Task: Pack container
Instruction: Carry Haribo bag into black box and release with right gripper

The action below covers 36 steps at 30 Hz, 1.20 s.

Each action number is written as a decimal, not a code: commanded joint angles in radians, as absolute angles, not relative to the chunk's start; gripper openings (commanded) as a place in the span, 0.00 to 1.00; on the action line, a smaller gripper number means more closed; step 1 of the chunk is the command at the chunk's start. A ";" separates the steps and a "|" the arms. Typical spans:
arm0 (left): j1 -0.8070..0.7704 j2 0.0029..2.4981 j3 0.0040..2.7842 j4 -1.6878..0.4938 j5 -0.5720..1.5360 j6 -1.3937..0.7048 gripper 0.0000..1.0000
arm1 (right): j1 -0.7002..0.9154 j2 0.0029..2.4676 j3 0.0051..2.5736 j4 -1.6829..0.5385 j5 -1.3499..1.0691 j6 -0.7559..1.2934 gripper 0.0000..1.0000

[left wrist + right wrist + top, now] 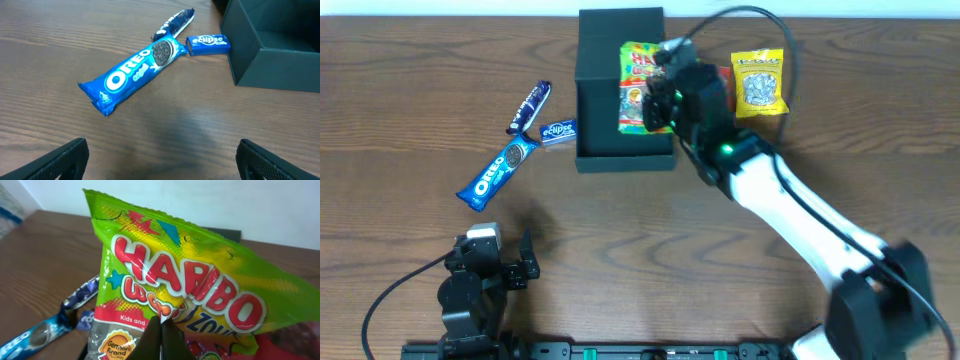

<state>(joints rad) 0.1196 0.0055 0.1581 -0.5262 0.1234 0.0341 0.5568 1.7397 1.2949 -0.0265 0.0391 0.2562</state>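
The green Haribo bag [635, 85] hangs over the open container, so the robot's right gripper should go on lowering the bag until it rests inside the container's sides [602, 125], then let go.
The container [605, 70] is a dark square box at the back centre; its corner shows in the left wrist view [260, 45]. My right gripper [655, 100] is shut on a green Haribo bag [640, 80], pinching a fold of the packet [170, 285] and holding it over the box's right part. An Oreo pack [498, 172] [130, 75], a blue Eclipse pack [558, 131] [208, 43] and a dark blue bar [530, 106] [174, 22] lie left of the box. My left gripper [500, 262] [160, 165] is open and empty near the front edge.
A yellow sweet packet [760, 85] lies right of the box, with a red packet [724, 75] partly hidden behind my right arm. The right arm's cable arcs over the back right. A white wall rises behind the table [240, 205].
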 commanded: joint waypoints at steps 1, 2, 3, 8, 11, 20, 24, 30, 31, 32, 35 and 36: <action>0.119 0.005 0.144 -0.526 0.120 0.049 0.95 | 0.574 1.830 1.389 -0.019 0.056 0.270 0.01; 0.119 0.005 0.144 -0.526 0.120 0.049 0.95 | 0.574 1.859 1.408 -0.019 0.056 0.270 0.02; 0.119 0.005 0.144 -0.526 0.120 0.049 0.95 | 0.574 1.892 1.426 -0.020 0.056 0.271 0.01; 0.119 0.005 0.144 -0.526 0.120 0.049 0.95 | 0.574 1.988 1.459 -0.060 0.057 0.292 0.01; 0.119 0.005 0.144 -0.525 0.120 0.049 0.95 | 0.574 2.026 1.459 -0.101 0.056 0.300 0.01; 0.119 0.005 0.144 -0.525 0.120 0.049 0.95 | 0.573 2.043 1.459 -0.164 0.125 0.297 0.01; 0.119 0.005 0.144 -0.526 0.120 0.049 0.95 | 0.573 2.043 1.459 -0.196 0.124 0.298 0.01; 0.119 0.005 0.144 -0.526 0.120 0.049 0.95 | 0.579 2.042 1.459 -0.261 0.089 0.196 0.01; 0.119 0.005 0.144 -0.525 0.120 0.049 0.95 | 0.582 2.042 1.459 -0.264 0.089 0.167 0.01; 0.119 0.005 0.144 -0.526 0.120 0.049 0.95 | 0.584 2.042 1.459 -0.268 0.090 0.133 0.01; 0.119 0.005 0.144 -0.526 0.120 0.049 0.95 | 0.585 2.042 1.459 -0.282 0.090 0.095 0.01; 0.119 0.005 0.144 -0.526 0.120 0.049 0.95 | 0.585 2.042 1.459 -0.290 0.090 0.088 0.01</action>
